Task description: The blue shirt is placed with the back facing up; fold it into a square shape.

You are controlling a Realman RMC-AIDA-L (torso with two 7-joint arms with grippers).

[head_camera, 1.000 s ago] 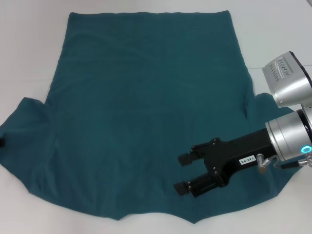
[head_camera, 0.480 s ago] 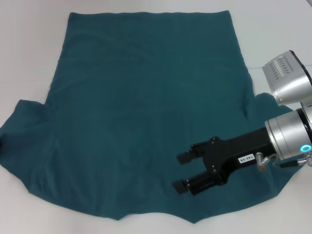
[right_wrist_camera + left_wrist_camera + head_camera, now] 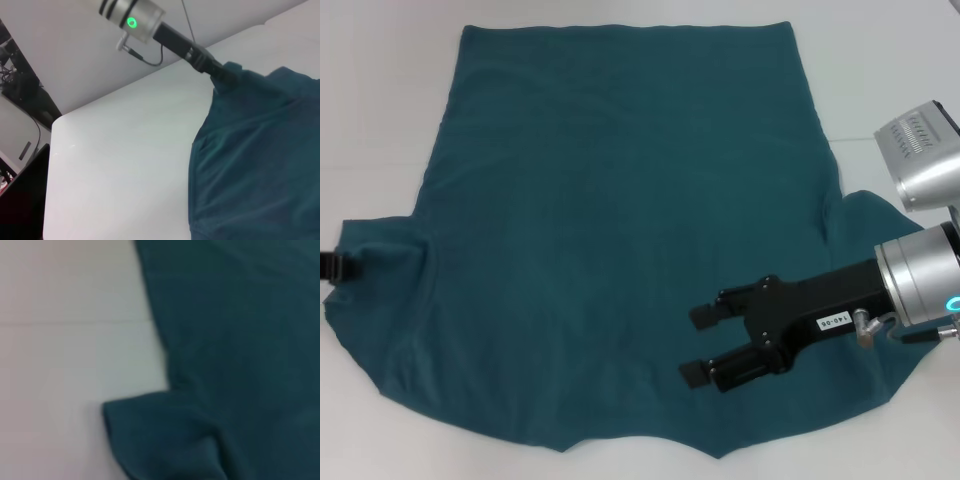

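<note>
My left gripper keeps bringing the sleeve tip [image 3: 356,267] inward until the sleeve lies over the shirt's back [image 3: 528,300], because it is pinching that tip next to the flat, clear back.
The blue shirt [image 3: 610,200] lies spread flat on the white table [image 3: 380,100], plain back up, hem at the far side. At the table's left edge, my left gripper [image 3: 334,266] is shut on the tip of the left sleeve. The right wrist view shows this left gripper [image 3: 223,76] pinching the shirt [image 3: 260,165] with the cloth raised there. The sleeve [image 3: 165,435] bunches up in the left wrist view. My right gripper [image 3: 697,346] hovers open over the shirt's near right part, fingers pointing left, nothing between them.
White tabletop surrounds the shirt on all sides. Beyond the table's edge [image 3: 50,150], the right wrist view shows dark equipment and cables [image 3: 20,100].
The left gripper has come into view at the left edge and taken hold of the sleeve tip, which is now pulled up and bunched. The right gripper has shifted slightly right.
</note>
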